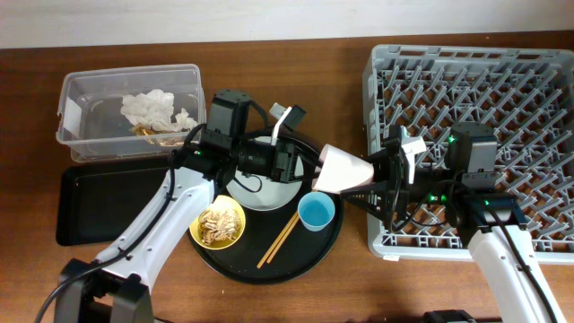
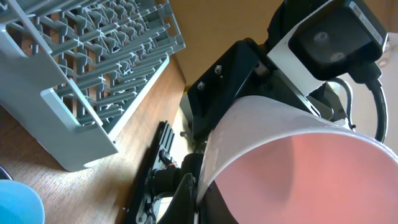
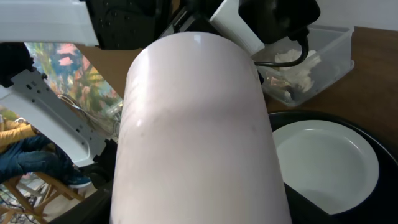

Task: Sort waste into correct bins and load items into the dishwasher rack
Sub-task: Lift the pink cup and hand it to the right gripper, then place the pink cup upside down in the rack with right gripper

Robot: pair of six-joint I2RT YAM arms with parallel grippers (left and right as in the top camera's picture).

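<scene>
The robot's left gripper is holding the pink cup's rim (image 1: 323,169) short of the rack, so its right gripper should grip the cup's base (image 1: 364,172) and bring the cup there.
The pink cup (image 1: 345,169) lies on its side in the air between my two grippers, over the right edge of the round tray. My left gripper (image 1: 309,166) is shut on its rim, as the left wrist view shows (image 2: 198,198) beside the cup's pink inside (image 2: 311,174). My right gripper (image 1: 387,175) is at the cup's narrow base with its fingers spread. The cup's outside (image 3: 199,124) fills the middle of the right wrist view, with the fingers showing on either side. The grey-green plate (image 1: 260,190), the yellow bowl (image 1: 218,224) of tan scraps, the blue cup (image 1: 316,213) and the chopsticks (image 1: 280,240) are on the round tray.
The grey dishwasher rack (image 1: 529,81) stands at the right. The clear tub (image 1: 81,135) at the back left holds white tissue (image 1: 151,108). The flat black tray (image 1: 90,202) lies in front of it. The round black tray (image 1: 296,260) is in the middle.
</scene>
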